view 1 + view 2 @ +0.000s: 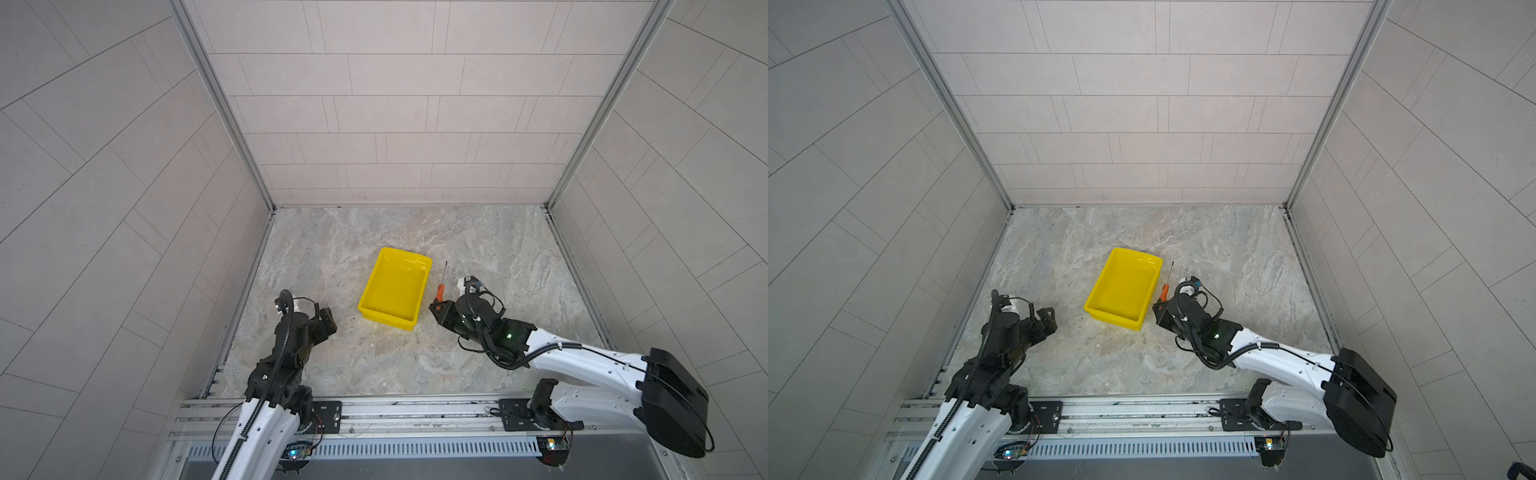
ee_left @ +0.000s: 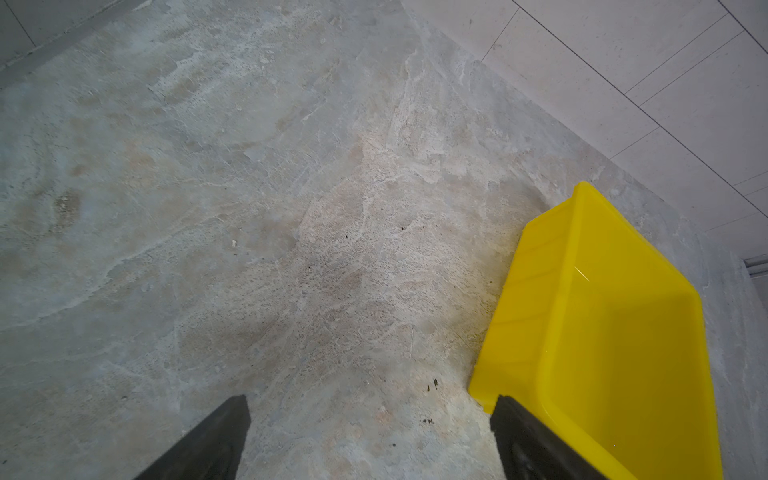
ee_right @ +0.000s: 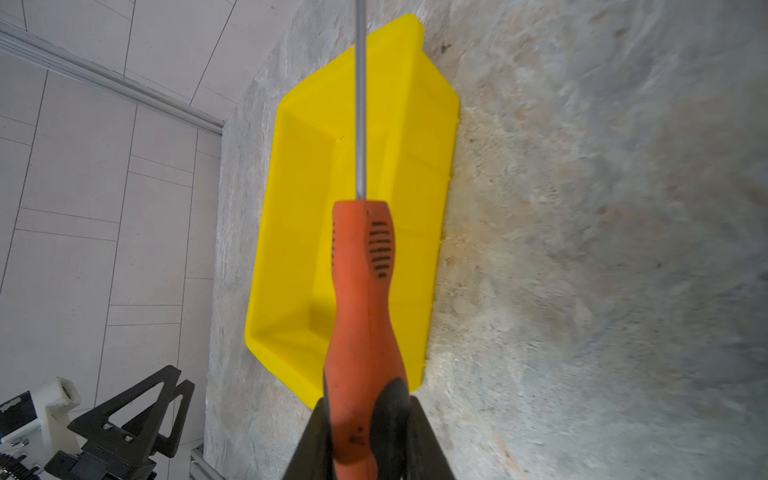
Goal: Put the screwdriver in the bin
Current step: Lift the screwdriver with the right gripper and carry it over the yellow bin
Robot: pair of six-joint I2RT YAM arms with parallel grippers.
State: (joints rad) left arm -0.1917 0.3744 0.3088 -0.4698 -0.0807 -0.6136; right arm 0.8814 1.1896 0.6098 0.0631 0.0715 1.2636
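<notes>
My right gripper goes on bringing the screwdriver (image 1: pixel 441 289) over before it stops, until the screwdriver's handle and stem are both hanging inside the bin's rim (image 1: pixel 395 284). The screwdriver runs along the long side of the yellow bin.
My right gripper (image 1: pixel 437 306) is shut on the orange handle of the screwdriver (image 1: pixel 439 291), just right of the yellow bin (image 1: pixel 392 291). The thin shaft points toward the back wall. In the right wrist view the screwdriver (image 3: pixel 361 291) runs straight out from the right gripper (image 3: pixel 365 405), with the bin (image 3: pixel 307 166) behind it. In both top views the bin (image 1: pixel 1123 289) holds nothing. My left gripper (image 1: pixel 328 318) stands open left of the bin's near corner. In the left wrist view its fingers (image 2: pixel 224 436) are wide apart over bare table, the bin (image 2: pixel 602 311) beside one of them.
The marbled stone table (image 1: pixel 374 357) is enclosed by tiled walls on three sides. A metal rail (image 1: pixel 415 409) carrying both arm bases runs along the near edge. The left gripper (image 3: pixel 137 415) shows in the right wrist view beyond the bin's near end.
</notes>
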